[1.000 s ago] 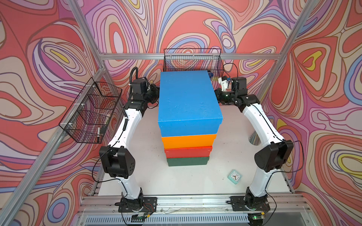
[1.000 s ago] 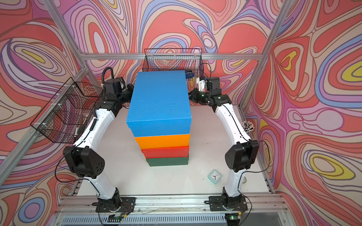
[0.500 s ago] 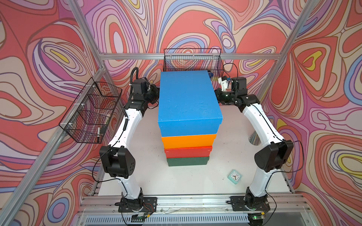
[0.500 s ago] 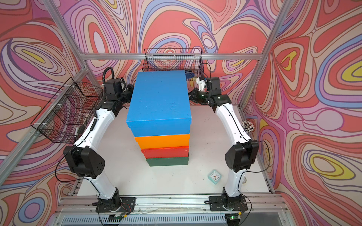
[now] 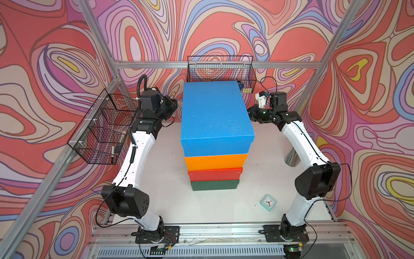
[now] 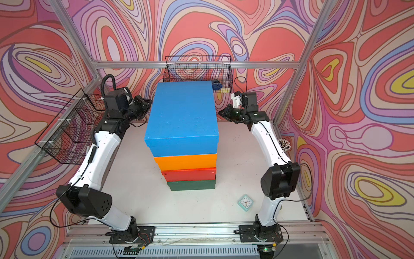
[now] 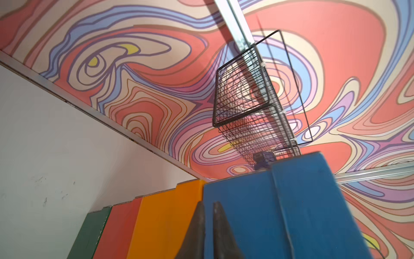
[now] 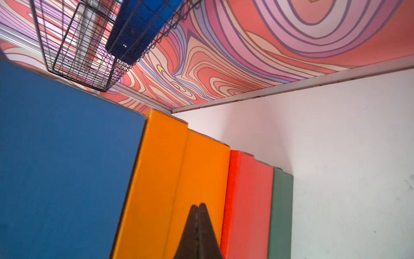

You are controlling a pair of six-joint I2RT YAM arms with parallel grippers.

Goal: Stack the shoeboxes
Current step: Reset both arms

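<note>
The blue box point(image 5: 217, 146) is sitting squarely on the orange box, so my left gripper should keep moving back until it opens in the free space point(image 5: 169, 149) next to the stack.
The shoeboxes stand in one stack at the middle of the table in both top views: blue box point(image 5: 215, 112) point(image 6: 182, 114) on top, then orange box point(image 5: 216, 161), red box point(image 5: 215, 173), and dark green box point(image 5: 214, 185) at the bottom. My left gripper point(image 5: 173, 105) point(image 7: 208, 203) is just off the stack's left side near its far end, level with the blue box point(image 7: 268, 213), jaws almost together and empty. My right gripper point(image 5: 248, 111) point(image 8: 198, 204) is at the stack's right side, shut and empty, level with the orange box point(image 8: 174, 170).
A mint-green clock point(image 5: 268, 202) lies on the table at the front right. A wire basket point(image 5: 220, 71) hangs on the back wall just behind the stack, and another wire basket point(image 5: 100, 130) hangs on the left wall. A metal holder point(image 5: 292, 157) stands by the right wall.
</note>
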